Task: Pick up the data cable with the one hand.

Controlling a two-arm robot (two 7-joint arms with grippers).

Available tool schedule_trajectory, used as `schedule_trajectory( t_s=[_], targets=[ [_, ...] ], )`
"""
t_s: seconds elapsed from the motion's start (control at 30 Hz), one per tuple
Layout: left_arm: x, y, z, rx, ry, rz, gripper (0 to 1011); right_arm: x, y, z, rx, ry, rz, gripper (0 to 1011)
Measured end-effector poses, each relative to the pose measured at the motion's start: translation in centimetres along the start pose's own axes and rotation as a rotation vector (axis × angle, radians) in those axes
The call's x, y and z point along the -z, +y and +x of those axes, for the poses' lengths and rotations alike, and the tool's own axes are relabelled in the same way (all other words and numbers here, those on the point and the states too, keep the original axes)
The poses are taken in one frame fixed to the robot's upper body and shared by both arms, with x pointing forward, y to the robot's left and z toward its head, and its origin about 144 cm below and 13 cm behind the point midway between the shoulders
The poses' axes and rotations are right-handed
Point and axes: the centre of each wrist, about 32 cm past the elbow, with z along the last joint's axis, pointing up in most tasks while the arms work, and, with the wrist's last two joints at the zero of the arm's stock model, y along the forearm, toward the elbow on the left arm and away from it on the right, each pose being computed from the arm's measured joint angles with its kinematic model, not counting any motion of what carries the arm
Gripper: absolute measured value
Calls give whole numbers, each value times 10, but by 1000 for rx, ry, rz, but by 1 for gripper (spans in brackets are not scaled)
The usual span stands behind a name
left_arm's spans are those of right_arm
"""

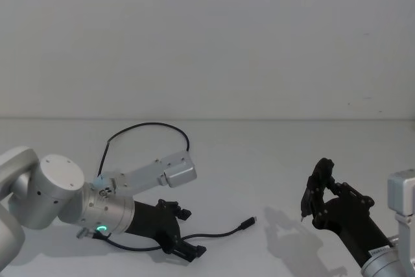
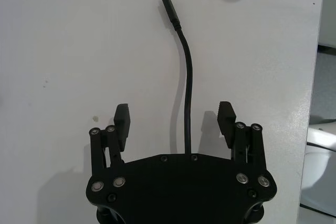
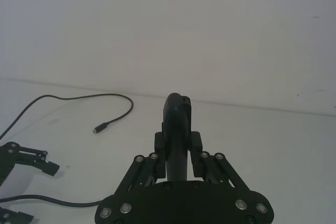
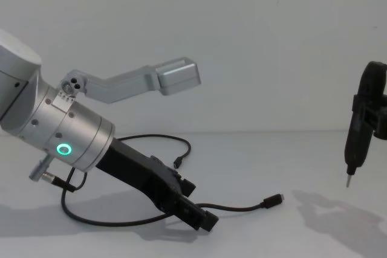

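Observation:
My gripper is about to lift the data cable, which runs in a smooth, gentle bow (image 4: 236, 209). Its plug end (image 4: 273, 200) will stick out almost level.
The data cable (image 1: 220, 232) is a long thin black lead lying in loops on the white table, one plug end (image 4: 273, 199) pointing right. My left gripper (image 2: 174, 109) is open and low over the table. The cable (image 2: 188, 77) runs straight out between its two fingers without touching either pad. In the head view this gripper (image 1: 190, 231) sits at the lower left, in front of the silver wrist with its green ring (image 4: 63, 148). My right gripper (image 3: 178, 142) is raised at the right, shut on a slim black tool (image 4: 361, 119) with a thin pointed tip.
The table top (image 1: 272, 160) is white and bare, with a white wall behind it. The cable's other end (image 3: 100, 128) lies farther back on the table. A grey bracket (image 1: 170, 170) sticks out from my left wrist above the cable.

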Motion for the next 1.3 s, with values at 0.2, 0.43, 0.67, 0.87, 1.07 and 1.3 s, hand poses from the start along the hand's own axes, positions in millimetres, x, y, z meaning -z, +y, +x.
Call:
schedule_trajectory(
  t_s=[0.2, 0.43, 0.67, 0.87, 1.07, 1.3],
  targets=[
    [0, -1, -1, -2, 0, 5, 855, 0, 0, 0, 0, 0, 0, 269],
    [1, -2, -2, -3, 0, 8, 658, 0, 0, 0, 0, 0, 0, 269],
    [1, -3, -2, -3, 0, 10, 430, 0, 0, 0, 0, 0, 0, 269],
    [1, -3, -2, -3, 0, 12, 230, 0, 0, 0, 0, 0, 0, 269],
    [1, -3, -4, -6, -5, 9, 72, 0, 0, 0, 0, 0, 0, 269],
    [2, -1, -12, -22, -42, -30, 49, -4, -2, 3, -15, 4, 12, 269]
  ],
)
